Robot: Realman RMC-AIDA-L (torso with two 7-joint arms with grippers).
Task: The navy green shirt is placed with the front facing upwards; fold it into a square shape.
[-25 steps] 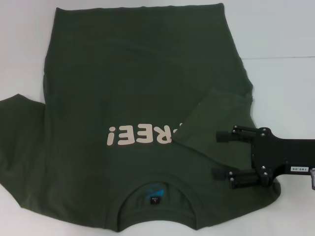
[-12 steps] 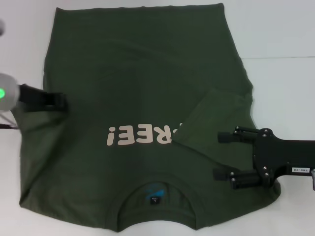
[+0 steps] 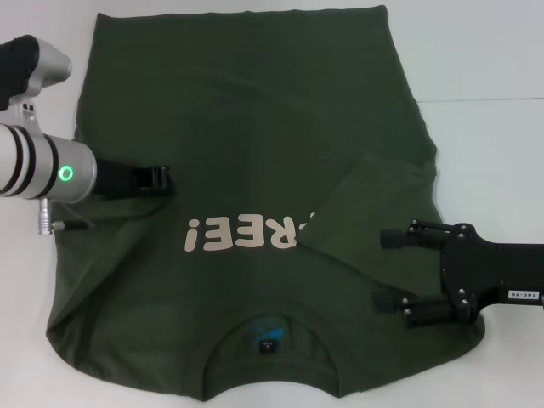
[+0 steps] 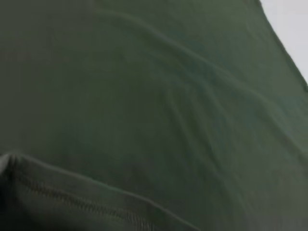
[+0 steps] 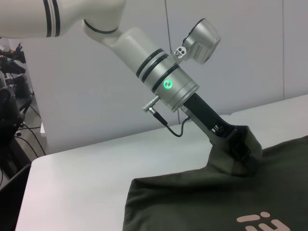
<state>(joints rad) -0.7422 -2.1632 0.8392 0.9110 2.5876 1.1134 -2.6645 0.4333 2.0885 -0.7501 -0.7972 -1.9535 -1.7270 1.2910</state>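
Note:
My left gripper should keep carrying the held sleeve (image 3: 127, 223), which folds inward over the flat chest toward the other folded sleeve, until it covers the exclamation mark (image 3: 191, 235), then release.
The navy green shirt (image 3: 255, 127) lies front up on the white table, its collar and dark neck label (image 3: 269, 340) nearest me and the pale "FREE!" print (image 3: 246, 234) across its middle. The sleeve on the right is folded inward over the chest. My left gripper (image 3: 161, 180) is over the shirt's left part, shut on a lifted fold of the shirt's left side (image 5: 240, 156). The left wrist view holds green cloth (image 4: 168, 96), a stitched hem (image 4: 72, 197) and a corner of white table. My right gripper (image 3: 380, 268) hovers open over the shirt's right shoulder, holding nothing.
The white table (image 3: 493, 68) extends bare to the right of the shirt and beyond its far hem. In the right wrist view a pale wall stands behind the table, with dark equipment (image 5: 9, 96) off the table's left side.
My left arm has come in from the left and carried the shirt's left sleeve inward over the body. The sleeve no longer lies spread on the table. The right gripper has barely shifted.

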